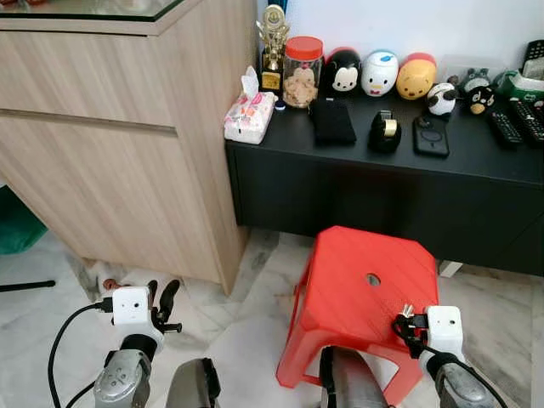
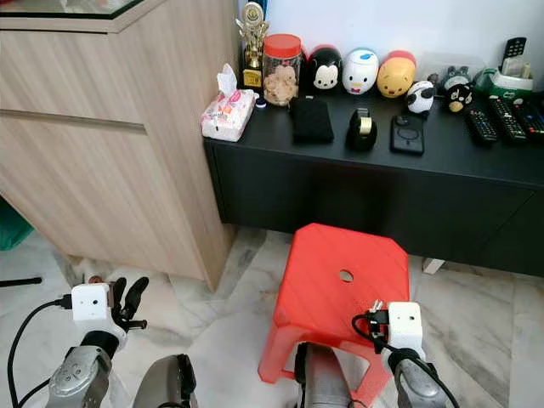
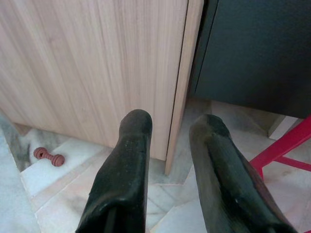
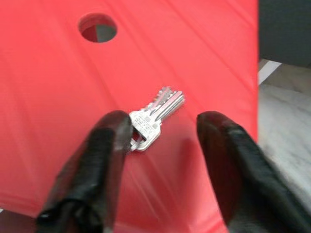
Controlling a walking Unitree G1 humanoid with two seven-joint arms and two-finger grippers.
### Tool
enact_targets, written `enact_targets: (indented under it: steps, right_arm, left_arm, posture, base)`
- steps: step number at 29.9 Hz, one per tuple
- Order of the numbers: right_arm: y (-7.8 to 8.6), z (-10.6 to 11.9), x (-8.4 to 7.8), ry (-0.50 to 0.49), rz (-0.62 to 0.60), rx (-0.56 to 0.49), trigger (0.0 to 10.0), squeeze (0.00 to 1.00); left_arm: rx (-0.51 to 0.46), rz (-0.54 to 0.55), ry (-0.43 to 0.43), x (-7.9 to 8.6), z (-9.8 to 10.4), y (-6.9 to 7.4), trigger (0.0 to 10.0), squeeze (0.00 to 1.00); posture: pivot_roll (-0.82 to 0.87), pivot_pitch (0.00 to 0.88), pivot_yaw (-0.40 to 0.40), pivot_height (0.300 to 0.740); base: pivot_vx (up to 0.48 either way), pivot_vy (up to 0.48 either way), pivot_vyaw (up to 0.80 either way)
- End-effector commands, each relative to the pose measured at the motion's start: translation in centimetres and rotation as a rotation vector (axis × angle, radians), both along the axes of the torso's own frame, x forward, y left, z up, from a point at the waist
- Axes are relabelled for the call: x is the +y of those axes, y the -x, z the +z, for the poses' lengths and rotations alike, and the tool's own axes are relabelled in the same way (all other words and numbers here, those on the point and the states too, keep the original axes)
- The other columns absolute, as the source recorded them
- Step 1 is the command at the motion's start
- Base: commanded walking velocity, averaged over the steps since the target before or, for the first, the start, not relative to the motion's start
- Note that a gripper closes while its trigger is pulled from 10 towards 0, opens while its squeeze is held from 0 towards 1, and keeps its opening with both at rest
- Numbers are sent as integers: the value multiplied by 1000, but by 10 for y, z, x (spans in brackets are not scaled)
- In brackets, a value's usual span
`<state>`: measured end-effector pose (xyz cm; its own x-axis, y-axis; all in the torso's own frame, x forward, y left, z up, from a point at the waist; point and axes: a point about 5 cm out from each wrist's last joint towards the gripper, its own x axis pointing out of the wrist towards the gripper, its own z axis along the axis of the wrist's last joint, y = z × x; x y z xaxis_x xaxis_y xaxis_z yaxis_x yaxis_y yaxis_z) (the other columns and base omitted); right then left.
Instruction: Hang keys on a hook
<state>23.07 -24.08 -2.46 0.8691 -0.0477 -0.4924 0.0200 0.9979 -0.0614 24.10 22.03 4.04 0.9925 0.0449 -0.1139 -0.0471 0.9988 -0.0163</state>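
My right gripper will make the silver keys [image 4: 147, 123] fan apart when it closes on the key ring, since the overlapping blades [image 4: 167, 102] meet only at the ring end.
A small bunch of silver keys [image 4: 154, 120] lies flat on the seat of a red plastic stool [image 1: 357, 280], near its front right corner. My right gripper [image 4: 165, 124] hovers low over the seat, open, with one finger on each side of the keys. One black finger [image 4: 104, 145] overlaps the key ring; whether it touches is unclear. In the left eye view the keys [image 1: 408, 311] glint just ahead of the right gripper [image 1: 401, 327]. My left gripper [image 1: 163, 306] is open and holds nothing, above the floor beside the wooden cabinet.
A tall wooden cabinet [image 1: 110, 127] stands at the left. Behind the stool, a low black cabinet [image 1: 382, 195] carries a tissue pack [image 1: 249, 115], a jar, a trophy, round toys and remotes. A small reddish dumbbell-shaped toy [image 3: 48, 156] lies on the marble floor.
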Motion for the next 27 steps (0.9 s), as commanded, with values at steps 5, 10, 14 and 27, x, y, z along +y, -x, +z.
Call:
enact_targets:
  steps: [5,10,14,27]
  right_arm:
    - [-2,3,0,6,25,-12,10000,0]
    - [-3,5,2,-10,57,-37,10000,0]
    - [-4,7,3,-22,69,-61,10000,0]
    - [-5,6,3,20,144,-6,10000,0]
  left_arm:
    - [27,1,-4,2,-4,3,10000,0]
    - [20,2,-3,2,-3,3,10000,0]
    - [18,3,-2,3,-3,3,10000,0]
    - [18,-3,-2,2,-2,2,10000,0]
  posture:
    - [-78,106,-16,587]
    - [-77,108,-17,587]
    - [-77,110,-16,587]
    - [-79,109,-14,587]
  base:
    - [0,0,0]
    - [0,0,0]
    - [0,0,0]
    - [0,0,0]
